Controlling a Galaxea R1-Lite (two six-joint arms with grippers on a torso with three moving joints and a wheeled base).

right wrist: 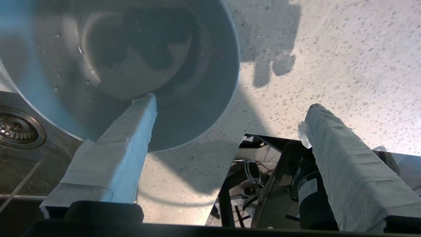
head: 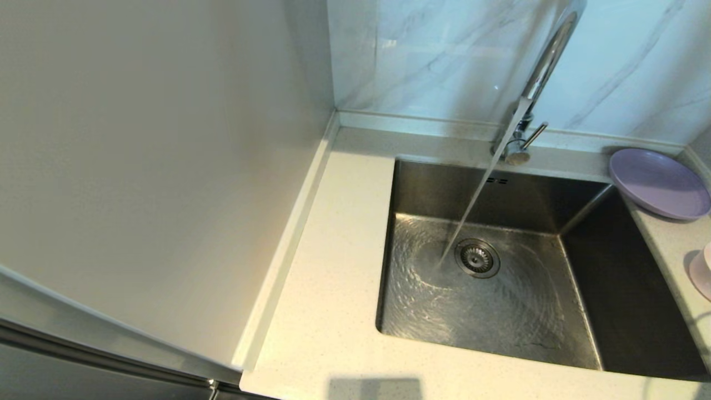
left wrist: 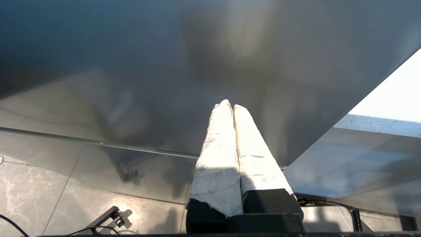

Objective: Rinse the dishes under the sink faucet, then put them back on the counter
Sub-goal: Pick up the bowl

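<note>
The round wet dish (right wrist: 134,51) will collect churning water inside when the robot carries it under the sink faucet, because deep, closed walls (right wrist: 211,75) rise around its base.
The sink faucet (head: 547,55) runs a stream of water into the steel sink (head: 611,289), landing beside the drain (head: 476,258). The lavender plate (head: 658,183) rests on the counter (head: 333,278) at the sink's back right corner. The pale pink bowl-like dish (head: 702,272) shows partly at the right edge. In the right wrist view a round wet dish (right wrist: 204,65) sits on the counter (right wrist: 329,49). My right gripper (right wrist: 228,104) is open wide: one finger reaches over the dish's inside, the other hangs over bare counter. Neither gripper appears in the head view.
A tall pale panel (head: 139,139) walls off the counter's left side, and the marble wall (head: 433,55) stands behind the sink. The right wrist view shows the drain (right wrist: 16,128) and the counter's outer edge with floor below. My left gripper (left wrist: 232,103) is parked before a grey cabinet front.
</note>
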